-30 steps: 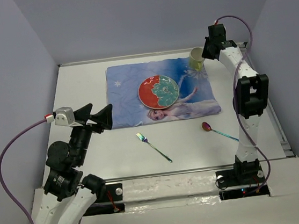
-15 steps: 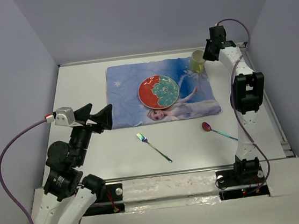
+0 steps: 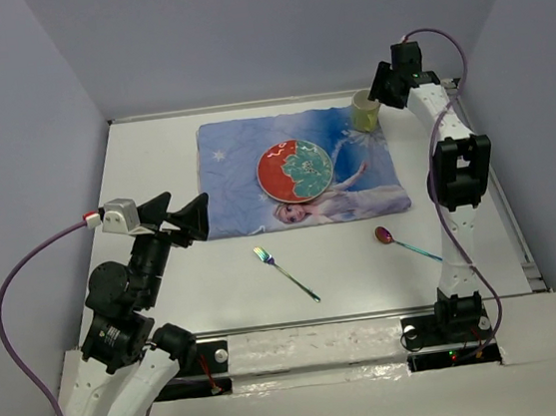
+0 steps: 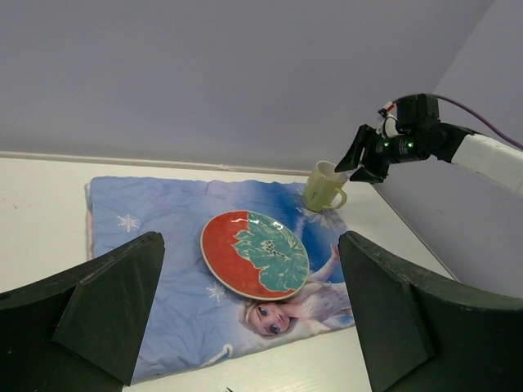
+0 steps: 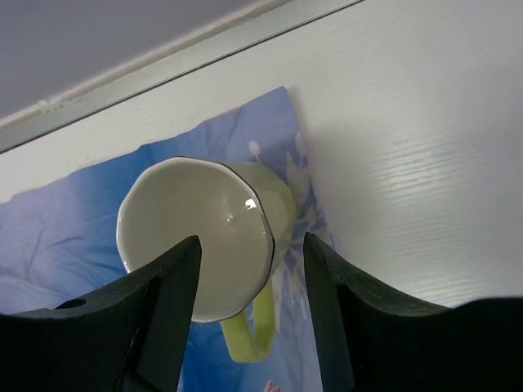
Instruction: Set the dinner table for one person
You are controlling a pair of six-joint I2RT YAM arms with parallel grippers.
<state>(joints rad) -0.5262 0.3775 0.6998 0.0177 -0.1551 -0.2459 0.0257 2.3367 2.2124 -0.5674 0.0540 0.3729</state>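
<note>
The mug is standing upright on the placemat's corner [image 3: 365, 115] and the fork is lying clear. My right gripper should keep going to the fork's handle [image 3: 292, 279] and close there.
The dinner table [image 3: 181, 279] is a plain white top. A blue cartoon placemat [image 3: 238, 167] lies at its far middle, carrying a red and teal plate [image 3: 295, 169]. A pale green mug [image 3: 364, 111] stands upright on the mat's far right corner. My right gripper [image 3: 379, 94] hovers just over it, open. In the right wrist view the mug [image 5: 196, 237] sits below the right gripper [image 5: 252, 241], its right rim in the gap and untouched. My left gripper [image 3: 184, 217] stands wide open and empty at the near left, facing the plate [image 4: 255, 255].
A shiny fork [image 3: 285, 272] lies on the bare table in front of the placemat. A spoon [image 3: 408, 244] with a dark bowl lies to its right, near the right arm's base. Walls enclose the table at the back and both sides.
The right gripper's jaws have parted above the mug, which still stands on the mat's corner. The right arm shifted slightly. The left arm has not moved.
</note>
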